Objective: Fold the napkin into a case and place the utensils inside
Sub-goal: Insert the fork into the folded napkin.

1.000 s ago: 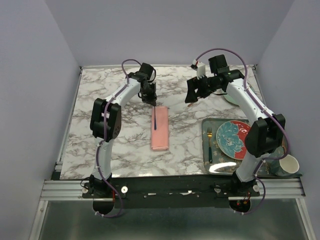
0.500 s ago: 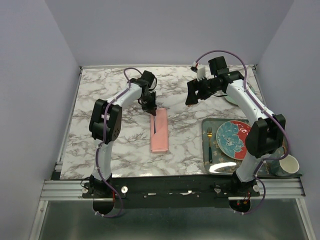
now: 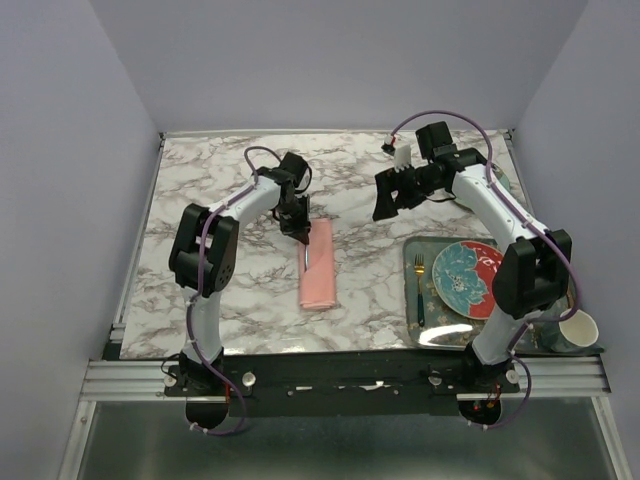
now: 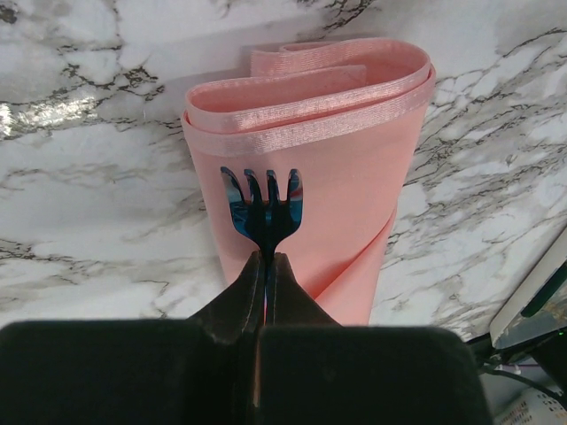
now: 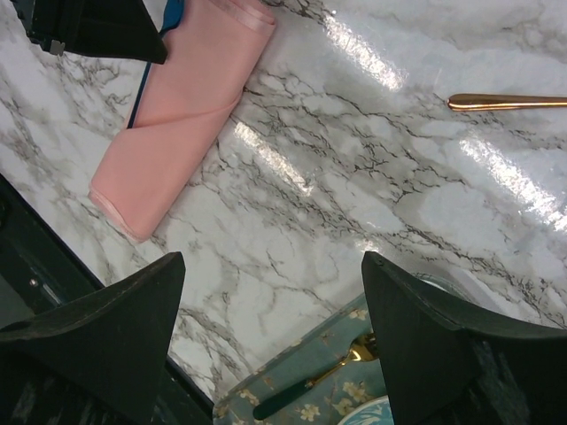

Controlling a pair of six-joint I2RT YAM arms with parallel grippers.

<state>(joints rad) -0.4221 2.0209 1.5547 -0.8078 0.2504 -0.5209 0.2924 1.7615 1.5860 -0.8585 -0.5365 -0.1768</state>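
My left gripper is lowering the blue fork's handle straight into the napkin's slanted pocket and should go on inward until the fork's tines lie on the cloth.
The napkin lies folded as a narrow pink case on the marble table, its layered end farthest from my left wrist camera. My left gripper is shut on the handle of the small dark blue fork. The fork's tines point away from the gripper and sit above the cloth's top face. From above, the left gripper is over the case's far left part. My right gripper hangs open and empty above bare marble, right of the case. Part of the copper-gold spoon lies on the table.
A teal floral tray at the right front holds a patterned plate and a gold fork with a teal handle. A pale cup stands at the table's right front corner. A light bowl sits behind the right arm.
My left gripper has moved toward the near side along the case with the blue fork in it. The case has shifted slightly. The right arm has barely moved.
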